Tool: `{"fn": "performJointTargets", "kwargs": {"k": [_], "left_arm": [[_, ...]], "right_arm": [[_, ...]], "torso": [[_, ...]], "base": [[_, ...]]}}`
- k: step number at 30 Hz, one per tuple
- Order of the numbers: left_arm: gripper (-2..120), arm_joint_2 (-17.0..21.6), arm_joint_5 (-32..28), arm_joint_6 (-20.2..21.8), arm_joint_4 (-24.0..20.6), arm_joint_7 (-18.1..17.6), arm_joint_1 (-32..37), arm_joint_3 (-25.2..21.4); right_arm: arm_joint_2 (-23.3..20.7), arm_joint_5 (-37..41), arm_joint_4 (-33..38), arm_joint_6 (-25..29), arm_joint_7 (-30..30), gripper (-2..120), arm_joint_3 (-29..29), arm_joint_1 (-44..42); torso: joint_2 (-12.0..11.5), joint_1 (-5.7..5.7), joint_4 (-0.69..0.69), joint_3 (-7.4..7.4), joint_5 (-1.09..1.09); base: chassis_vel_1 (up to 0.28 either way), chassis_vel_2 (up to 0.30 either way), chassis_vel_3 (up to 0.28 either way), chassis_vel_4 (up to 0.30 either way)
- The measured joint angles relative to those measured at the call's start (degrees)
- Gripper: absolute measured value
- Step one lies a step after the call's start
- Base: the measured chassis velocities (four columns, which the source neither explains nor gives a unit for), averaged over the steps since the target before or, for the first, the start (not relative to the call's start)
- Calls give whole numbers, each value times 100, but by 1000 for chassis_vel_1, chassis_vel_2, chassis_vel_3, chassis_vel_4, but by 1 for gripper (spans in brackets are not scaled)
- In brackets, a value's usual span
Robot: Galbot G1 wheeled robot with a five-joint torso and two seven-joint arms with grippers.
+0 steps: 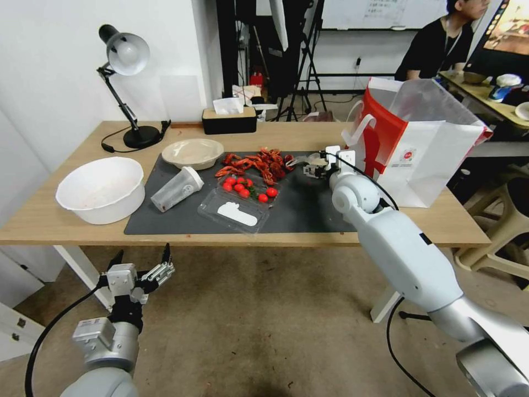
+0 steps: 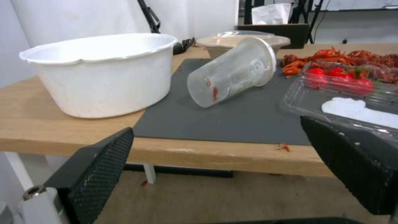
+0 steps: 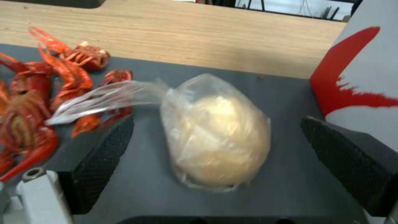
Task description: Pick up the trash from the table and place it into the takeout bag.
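Observation:
The beige lump will stay enclosed when the robot lifts the clear bag over the takeout bag, because the clear bag narrows to a gathered neck.
A clear bag with a beige lump [image 3: 215, 137] lies on the dark mat [image 1: 308, 209] of the table [image 1: 66, 220], just left of the takeout bag [image 1: 424, 160]. My right gripper [image 1: 318, 168] is open, one finger on each side of the clear bag and not touching it. A clear white-lidded plastic cup [image 1: 176, 189] lies on its side at the mat's left end. Behind it stands the shallow beige bowl [image 1: 193, 153]. My left gripper [image 1: 140, 266] hangs open and empty in front of the table's front edge, facing the cup [image 2: 232, 71].
A large white bowl [image 1: 101, 189] stands at the table's left end. Red crayfish shells [image 1: 259, 162] and a clear clamshell with cherry tomatoes [image 1: 242, 201] lie mid-mat. A desk lamp [image 1: 124, 82] and a tissue box [image 1: 228, 118] stand at the back. A stool [image 1: 507, 220] is to the right.

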Motion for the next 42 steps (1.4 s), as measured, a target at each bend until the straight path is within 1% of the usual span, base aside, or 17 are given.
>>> {"fn": "performJointTargets", "kwargs": {"k": [1, 4, 5, 9, 10, 14, 19, 23, 29, 42], "left_arm": [[100, 0, 0, 0, 0, 0, 0, 0], [100, 8, -21, 0, 2, -7, 3, -35], [100, 8, -21, 0, 2, -7, 3, -35], [100, 25, -44, -3, 6, -14, 0, -69], [100, 25, -44, -3, 6, -14, 0, -69], [100, 27, -49, -5, 24, -19, -12, -66], [100, 35, -51, -8, 31, -23, -14, -67], [100, 46, -63, -23, 40, -25, -14, -72], [100, 46, -65, -28, 40, -25, -16, -71], [100, 43, -65, -44, 40, -27, -14, -67]], "right_arm": [[0, 0, 0, 0, 0, 100, 0, 0], [62, -84, -501, -117, -350, 100, -39, 323], [62, -84, -501, -117, -350, 100, -39, 323], [56, -226, -823, -308, -691, 100, -64, 576], [56, -226, -823, -308, -691, 100, -64, 576], [46, -398, -1027, -499, -1041, 100, -70, 709], [46, -485, -1115, -544, -1213, 100, -69, 715], [39, -593, -1272, -566, -1653, 100, -49, 784], [27, -669, -1445, -557, -1871, 100, -47, 894], [52, -747, -1713, -543, -1974, 100, -51, 1043]], "torso": [[0, 0, 0, 0, 0], [0, 0, -1, 0, 0], [0, 0, -1, 0, 0], [0, 0, 0, 0, 1], [0, 0, 0, 0, 1], [0, 0, -1, -1, 0], [0, 0, 0, -1, 1], [0, 0, 0, -1, 0], [0, 0, -1, -1, 0], [0, 0, 0, 0, 0]], "base": [[0, 0, 0, 0], [0, 0, 0, 0], [0, 0, 0, 0], [0, 0, 0, 0], [0, 0, 0, 0], [0, 0, 0, 0], [0, 0, 0, 0], [0, 0, 0, 0], [0, 0, 0, 0], [0, 0, 0, 0]]}}
